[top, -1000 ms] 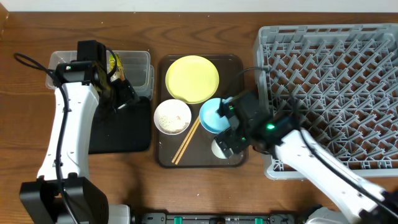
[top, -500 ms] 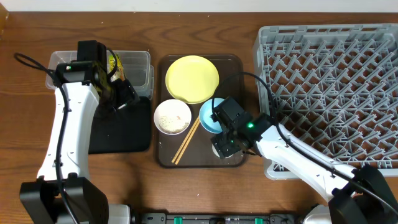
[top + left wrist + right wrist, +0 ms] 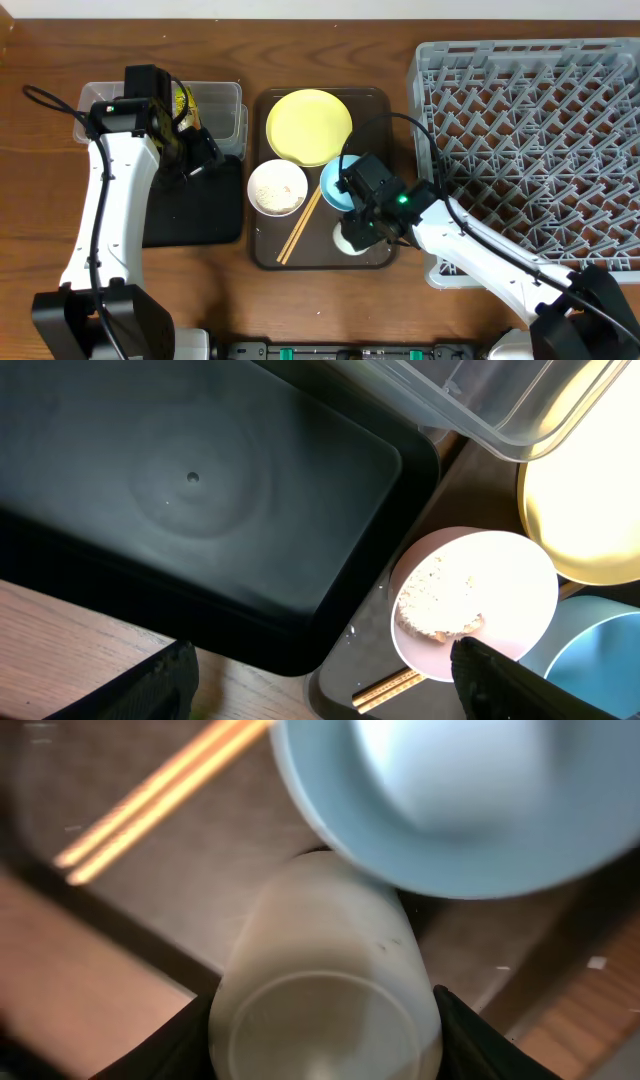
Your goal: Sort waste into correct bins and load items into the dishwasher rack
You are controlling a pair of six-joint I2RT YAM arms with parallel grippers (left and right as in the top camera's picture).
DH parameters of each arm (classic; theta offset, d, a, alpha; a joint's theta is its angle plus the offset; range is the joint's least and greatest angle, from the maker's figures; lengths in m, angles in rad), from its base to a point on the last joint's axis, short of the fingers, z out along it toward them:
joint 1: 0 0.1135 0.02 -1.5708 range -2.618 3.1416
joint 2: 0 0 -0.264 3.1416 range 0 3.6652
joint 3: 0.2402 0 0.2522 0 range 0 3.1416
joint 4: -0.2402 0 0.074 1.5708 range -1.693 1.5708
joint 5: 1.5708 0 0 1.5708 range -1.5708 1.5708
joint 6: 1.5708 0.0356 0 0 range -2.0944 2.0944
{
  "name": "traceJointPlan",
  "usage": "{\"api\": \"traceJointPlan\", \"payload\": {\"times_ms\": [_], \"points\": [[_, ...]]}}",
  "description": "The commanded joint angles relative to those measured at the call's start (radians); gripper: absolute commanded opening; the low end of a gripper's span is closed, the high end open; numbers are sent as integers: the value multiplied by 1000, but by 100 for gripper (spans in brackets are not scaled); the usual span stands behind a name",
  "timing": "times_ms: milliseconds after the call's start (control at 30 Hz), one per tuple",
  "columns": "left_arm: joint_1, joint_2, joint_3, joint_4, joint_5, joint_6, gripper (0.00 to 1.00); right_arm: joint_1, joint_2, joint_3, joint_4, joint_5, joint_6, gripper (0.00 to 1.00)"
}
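Observation:
Next, my right gripper pulls the small white cup back to the serving tray's near edge and grips it again there, because the light blue bowl is close to the cup and the near edge has free room.
My right gripper is shut on the small white cup on the brown serving tray; in the right wrist view the cup fills the gap between the fingers. The light blue bowl touches the cup's far side. The whitish-pink bowl holds the rice crumbs. The two chopsticks lie beside it. The yellow plate is behind. My left gripper is open and empty over the black tray. The snack wrapper lies in the clear tub.
The grey dishwasher rack fills the right side, its near-left corner close to my right arm. The clear tub's edge overlaps the black tray in the left wrist view. Wooden table surrounds everything.
My right gripper moved left and down onto the white cup and closed round it; the cup shifted slightly left. The left arm has not moved.

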Motion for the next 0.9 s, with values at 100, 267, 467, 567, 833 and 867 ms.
{"api": "traceJointPlan", "payload": {"times_ms": [100, 267, 467, 567, 833, 867], "points": [[4, -4, -3, -2, -5, -10, 83, -23, -69, 85, 6, -130, -51, 51], [4, -4, -3, -3, -5, -10, 84, -86, -101, 92, 93, -124, -52, 52], [4, -4, -3, -3, -5, -10, 84, -174, -82, 90, 160, -105, -52, 51], [4, -4, -3, -3, -5, -10, 84, -194, -64, 90, 159, -128, -51, 50], [4, -4, -3, -2, -5, -10, 84, -192, -56, 90, 179, -215, -53, 50], [4, -4, -3, -2, -5, -10, 84, -192, -56, 90, 183, -245, -53, 50]]}}
